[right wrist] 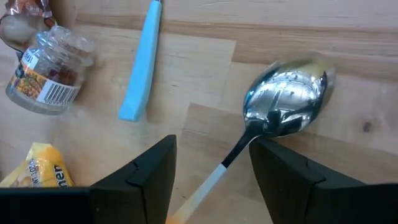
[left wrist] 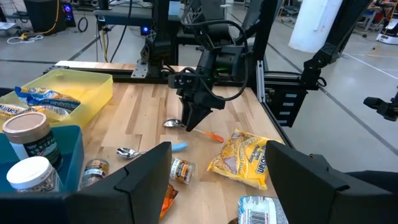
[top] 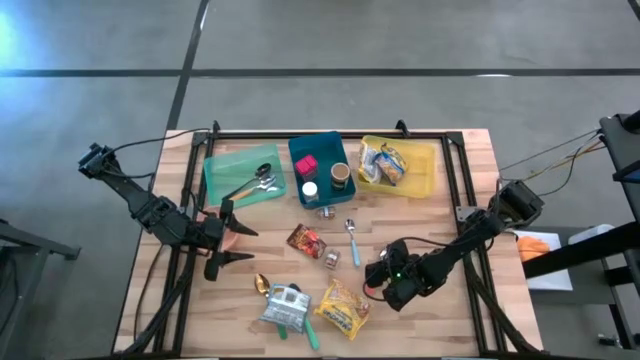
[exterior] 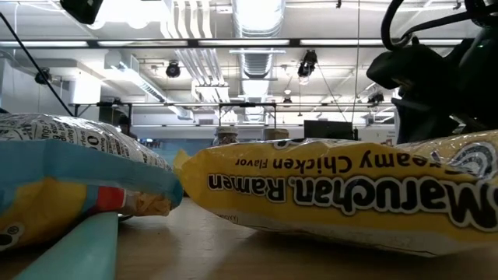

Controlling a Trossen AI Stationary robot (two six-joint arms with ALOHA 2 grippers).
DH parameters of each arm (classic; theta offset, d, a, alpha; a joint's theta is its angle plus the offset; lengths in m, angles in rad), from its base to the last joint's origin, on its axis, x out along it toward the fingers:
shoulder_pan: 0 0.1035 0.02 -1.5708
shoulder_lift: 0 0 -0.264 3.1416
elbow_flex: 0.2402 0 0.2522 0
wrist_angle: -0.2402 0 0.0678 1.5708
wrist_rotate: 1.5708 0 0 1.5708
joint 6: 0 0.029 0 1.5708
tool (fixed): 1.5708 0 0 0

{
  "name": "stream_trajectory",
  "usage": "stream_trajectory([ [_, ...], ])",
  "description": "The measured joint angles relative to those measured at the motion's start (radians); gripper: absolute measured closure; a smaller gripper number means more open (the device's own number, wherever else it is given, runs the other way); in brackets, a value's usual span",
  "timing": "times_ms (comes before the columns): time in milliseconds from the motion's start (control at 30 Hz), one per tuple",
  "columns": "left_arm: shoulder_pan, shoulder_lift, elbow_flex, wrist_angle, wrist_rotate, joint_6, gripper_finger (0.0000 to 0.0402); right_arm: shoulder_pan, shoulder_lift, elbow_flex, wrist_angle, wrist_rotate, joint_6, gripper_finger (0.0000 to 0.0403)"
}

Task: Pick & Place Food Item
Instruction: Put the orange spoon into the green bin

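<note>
My right gripper should take the orange-handled spoon by its neck [right wrist: 239, 149] and pass its handle to my left gripper, because the spoon lies far from the green tray [top: 243, 177].
A yellow ramen packet [top: 343, 305] lies flat on the table near its front edge, and it fills the low view [exterior: 350, 187]. My right gripper [right wrist: 214, 140] is open and slants down over a silver spoon [right wrist: 286, 99] that lies on the wood. The spoon's thin white-and-orange handle [right wrist: 211, 180] runs between the two fingers with a gap on each side. The left wrist view shows this gripper [left wrist: 193, 121] above the spoon, to the left of the packet [left wrist: 242, 158]. My left gripper [top: 228, 240] hangs open over the table's left part with nothing between its fingers.
A green tray [top: 225, 165] with spoons, a blue bin [top: 300, 150] and a yellow bin [top: 425, 160] stand along the far edge. A red packet [top: 305, 240], a small jar [right wrist: 50, 81], a blue-handled spoon [right wrist: 142, 62], a gold spoon [top: 260, 285] and a white packet [top: 283, 303] lie mid-table.
</note>
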Motion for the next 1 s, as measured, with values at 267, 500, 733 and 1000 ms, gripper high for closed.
stream_trajectory([
  [267, 0.0, 0.0, 0.0, 0.0, 0.0, -0.002, 0.0136, -0.003, 0.014, -0.003, 0.002, 0.0, 0.004, 0.0202],
  [500, 0.0, 0.0, 0.0, 0.0, 0.0, -0.002, 0.0136, -0.002, 0.061, 0.007, 0.001, 0.015, 0.021, 0.0218],
  [733, 0.0, 0.0, 0.0, 0.001, 0.0, 0.001, 0.0136, -0.003, 0.054, 0.019, -0.008, 0.019, -0.041, 0.0328],
  [1000, 0.0, 0.0, 0.0, 0.001, 0.0, 0.001, 0.0136, -0.003, 0.054, 0.032, -0.006, 0.023, -0.125, 0.0392],
])
